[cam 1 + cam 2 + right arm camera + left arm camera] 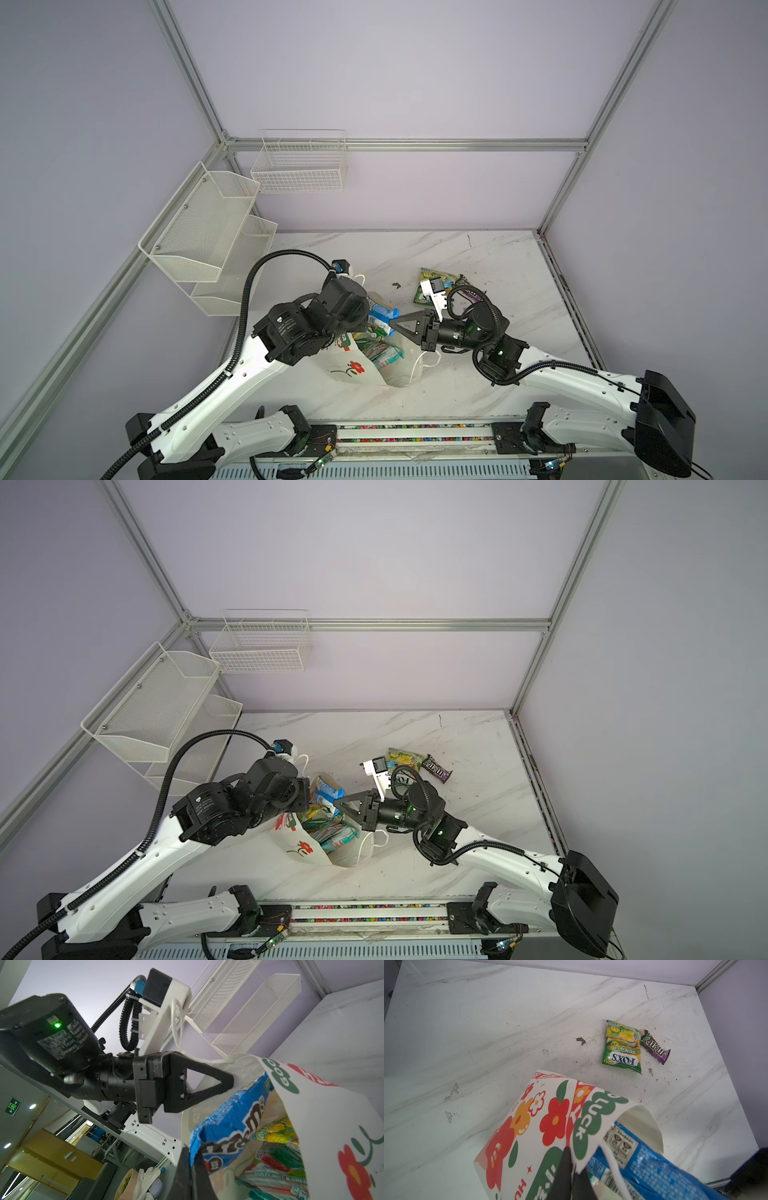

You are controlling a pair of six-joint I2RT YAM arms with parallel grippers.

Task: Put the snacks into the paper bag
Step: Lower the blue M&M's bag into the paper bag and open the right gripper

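Observation:
The blue packet's loose end (321, 784) points into the paper bag's opening (321, 809), so I keep pushing it inward with my right gripper until the whole packet is inside, then let go.
The paper bag (353, 372) (301, 848) leans at the table's middle with its mouth open toward the right arm. My left gripper (572, 1155) (229, 1084) is shut on the bag's rim beside a cord handle. My right gripper (392, 323) (192, 1151) is shut on the edge of a blue packet (232, 1122) (643, 1163) that pokes out of the bag's mouth. Teal and green packets (276, 1167) lie inside the bag. On the table behind it lie a green-yellow packet (623, 1047) (405, 757) and a dark M&M's packet (655, 1046) (436, 769).
Two white wire baskets (208, 232) (299, 166) hang on the walls at the back left. A small dark scrap (581, 1040) lies on the marble table (478, 374). Aluminium frame posts stand at the back corners.

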